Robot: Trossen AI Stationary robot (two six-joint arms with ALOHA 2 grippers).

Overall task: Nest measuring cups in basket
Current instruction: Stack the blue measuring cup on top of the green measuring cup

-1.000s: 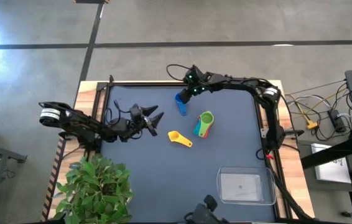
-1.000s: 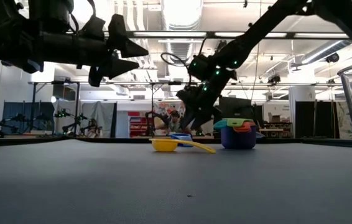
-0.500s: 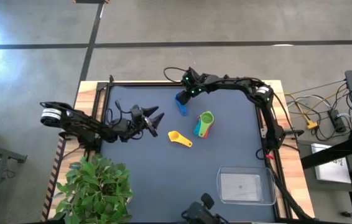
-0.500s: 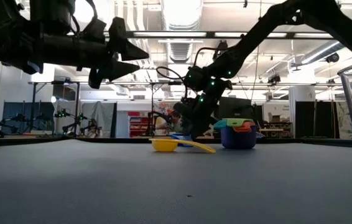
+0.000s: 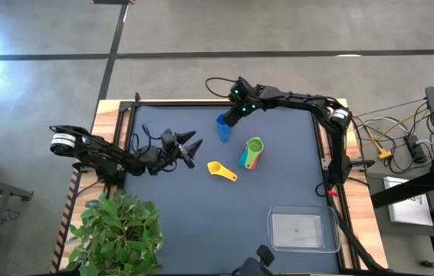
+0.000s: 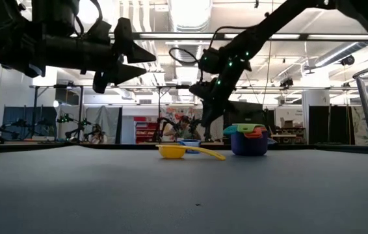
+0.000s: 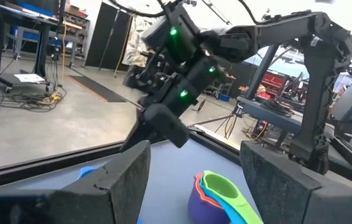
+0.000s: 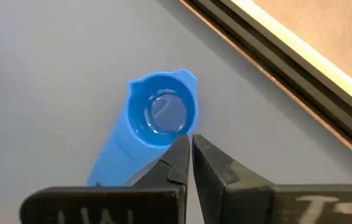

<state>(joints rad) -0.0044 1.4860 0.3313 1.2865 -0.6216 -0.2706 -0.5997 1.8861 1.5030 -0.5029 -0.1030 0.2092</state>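
My right gripper's fingers are closed beside the blue cup's rim (image 8: 192, 132). I should open them, straddle the rim (image 8: 191, 121) and pinch it before I lift it to the stack.
A blue measuring cup (image 5: 221, 126) lies bowl-up on the dark mat near the far edge, its handle pointing toward the near side. My right gripper (image 5: 235, 113) hovers just beyond it, shut, its tips (image 8: 190, 146) beside the bowl's rim (image 8: 185, 121). A yellow cup (image 5: 221, 170) lies alone mid-table. Several other cups sit nested in a stack (image 5: 251, 152), green on top. The clear basket (image 5: 271, 230) stands at the near right corner. My left gripper (image 5: 190, 146) waits open over the table's left half, raised (image 6: 132, 58).
A potted plant (image 5: 117, 230) overhangs the near left corner. A raised black frame (image 8: 275, 68) borders the mat just past the blue cup. Open mat lies between the yellow cup and the basket. Cables trail off the table's right side.
My right gripper has dipped toward the blue cup, then risen again and shifted slightly toward the table's right. The blue cup has stayed where it was.
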